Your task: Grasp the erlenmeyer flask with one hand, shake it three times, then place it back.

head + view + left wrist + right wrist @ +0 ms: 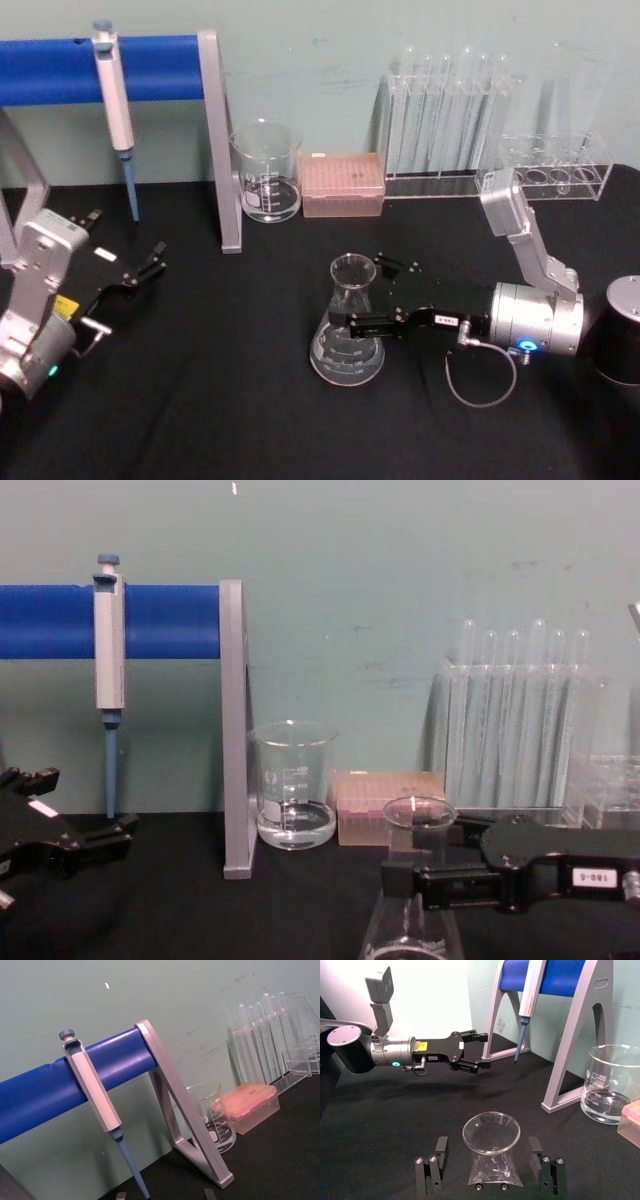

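Note:
I see a pale curved line (405,950) across the erlenmeyer flask's lower cone (411,925), so I expect that clear liquid inside will slosh low when I shake the flask.
The erlenmeyer flask (346,348) stands upright on the black table, right of centre, a clear glass cone with white markings. My right gripper (368,293) reaches in from the right at neck height. It is open, with one finger on each side of the neck. In the right wrist view, small gaps show between the flask (491,1133) and the fingers (440,1146) of the right gripper (487,1147). The chest view has the flask's rim (420,812) just above the right gripper (428,868). My left gripper (150,262) is parked at the left, open and holding nothing.
A beaker (267,172) with some water, a pink tip box (343,185) and a rack of test tubes (445,110) line the back. A second clear rack (556,166) sits at the back right. A pipette (115,100) hangs on the blue-barred stand (222,150) at the back left.

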Controlling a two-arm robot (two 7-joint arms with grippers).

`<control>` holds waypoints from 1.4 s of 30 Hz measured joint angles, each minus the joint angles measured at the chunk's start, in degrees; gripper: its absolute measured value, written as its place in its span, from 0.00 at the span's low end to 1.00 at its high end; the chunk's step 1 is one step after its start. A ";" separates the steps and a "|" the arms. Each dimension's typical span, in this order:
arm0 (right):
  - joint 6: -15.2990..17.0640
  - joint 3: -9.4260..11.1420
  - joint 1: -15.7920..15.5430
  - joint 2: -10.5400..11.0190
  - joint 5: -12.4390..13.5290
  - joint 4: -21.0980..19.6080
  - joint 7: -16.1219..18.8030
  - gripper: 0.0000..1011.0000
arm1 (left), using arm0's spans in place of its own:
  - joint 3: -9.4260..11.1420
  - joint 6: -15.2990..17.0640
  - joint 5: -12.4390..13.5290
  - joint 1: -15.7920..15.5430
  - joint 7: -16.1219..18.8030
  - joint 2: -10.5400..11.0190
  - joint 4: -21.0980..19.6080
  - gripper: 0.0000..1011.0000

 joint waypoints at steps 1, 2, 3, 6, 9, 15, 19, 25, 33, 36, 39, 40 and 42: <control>0.00 0.00 0.00 0.00 0.00 0.00 0.01 0.99 | 0.00 0.00 0.00 0.00 0.00 0.00 0.00 0.99; 0.00 0.00 0.00 0.00 0.00 0.00 0.01 0.99 | 0.00 0.00 0.00 0.00 0.00 0.00 0.00 0.99; 0.00 0.01 0.00 0.00 0.00 0.00 0.01 0.99 | 0.00 0.00 0.00 0.00 0.00 0.00 0.00 0.99; 0.00 0.02 0.00 0.00 0.00 0.00 0.02 0.99 | 0.00 0.00 0.00 0.00 0.00 0.00 0.00 0.99; 0.00 0.04 0.00 0.00 0.01 0.00 0.04 0.99 | 0.00 0.00 0.00 0.00 0.00 0.00 0.00 0.99; 0.00 0.05 0.00 0.00 0.03 0.00 0.07 0.99 | 0.00 0.00 0.00 0.00 0.00 0.00 0.00 0.99; 0.00 0.05 0.00 0.00 0.04 0.00 0.09 0.92 | 0.00 0.00 0.00 0.00 0.00 0.00 0.00 0.99; 0.00 0.05 0.00 0.00 0.04 0.00 0.09 0.79 | 0.00 0.00 0.00 0.00 0.00 0.00 0.00 0.99; -0.01 0.05 0.00 0.00 0.05 0.00 0.09 0.53 | 0.00 0.00 0.00 0.00 0.00 0.00 0.00 0.99; -0.01 0.05 0.00 0.00 0.04 0.01 0.08 0.47 | 0.00 0.00 0.00 0.00 0.00 0.00 0.00 0.99; -0.01 0.05 0.00 0.00 0.04 0.01 0.08 0.46 | 0.00 0.00 0.00 0.00 0.00 0.00 0.00 0.99; -0.01 0.05 0.00 0.00 0.04 0.00 0.09 0.46 | 0.00 0.00 0.00 0.00 0.00 0.00 0.00 0.99; -0.01 0.05 0.00 0.00 0.04 0.00 0.08 0.46 | 0.00 0.00 0.00 0.00 0.00 0.00 0.00 0.99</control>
